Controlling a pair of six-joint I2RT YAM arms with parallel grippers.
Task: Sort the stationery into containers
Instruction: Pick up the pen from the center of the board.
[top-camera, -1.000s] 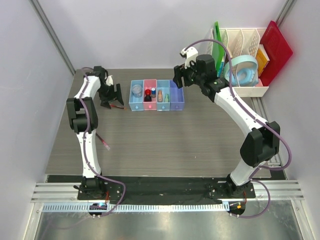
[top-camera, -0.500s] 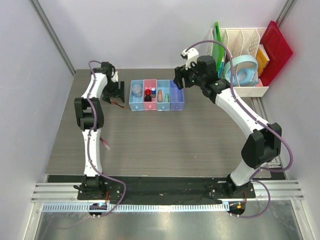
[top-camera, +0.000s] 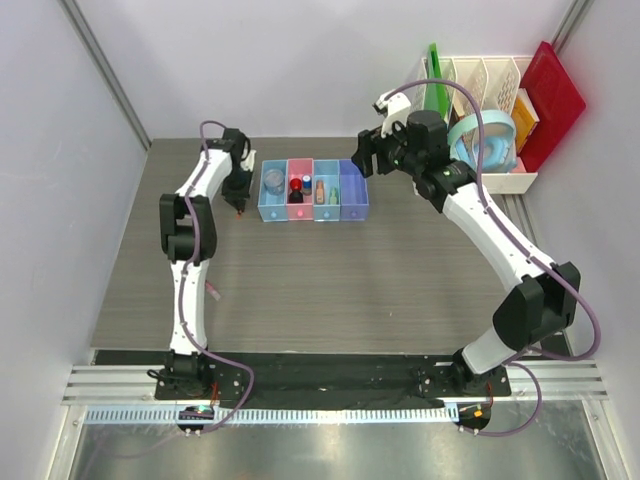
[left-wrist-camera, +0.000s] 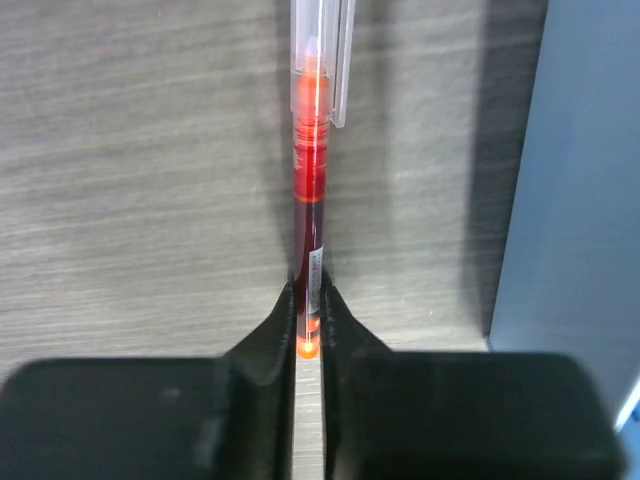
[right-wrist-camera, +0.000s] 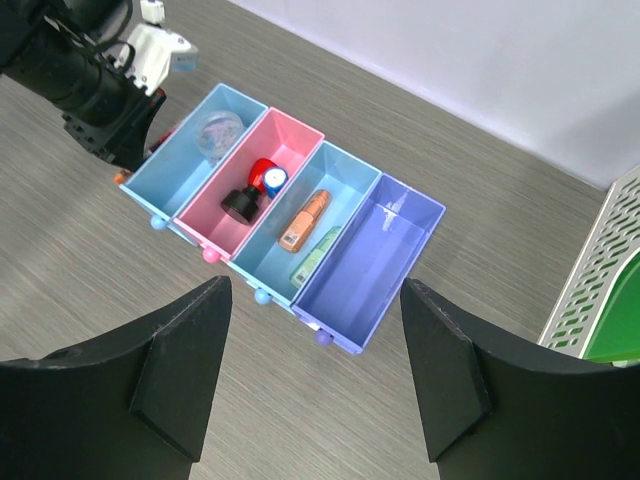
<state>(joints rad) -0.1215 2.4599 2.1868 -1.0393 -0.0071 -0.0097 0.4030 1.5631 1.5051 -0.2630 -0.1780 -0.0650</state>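
Next, I take the pen by its clear cap with my right gripper first, because my left gripper is holding the dark red pen's near end, far away from the purple-blue bin.
A dark red pen with a clear cap lies on the table just left of the containers. My left gripper is shut on the pen's near end, down at the table. The four joined bins show in the right wrist view: a light blue one with a clear round piece, a pink one with a small red ball-like piece, a light blue one with an orange marker and a light green marker, and a purple-blue one. My right gripper hangs open above them.
A white slotted rack stands at the back right with a green board, a red board and a light-blue ring. A black piece also lies in the pink bin. Grey walls close in both sides.
My left gripper has moved right toward the bins and shut on the pen. The right arm has shifted slightly to the right, its jaws still open.
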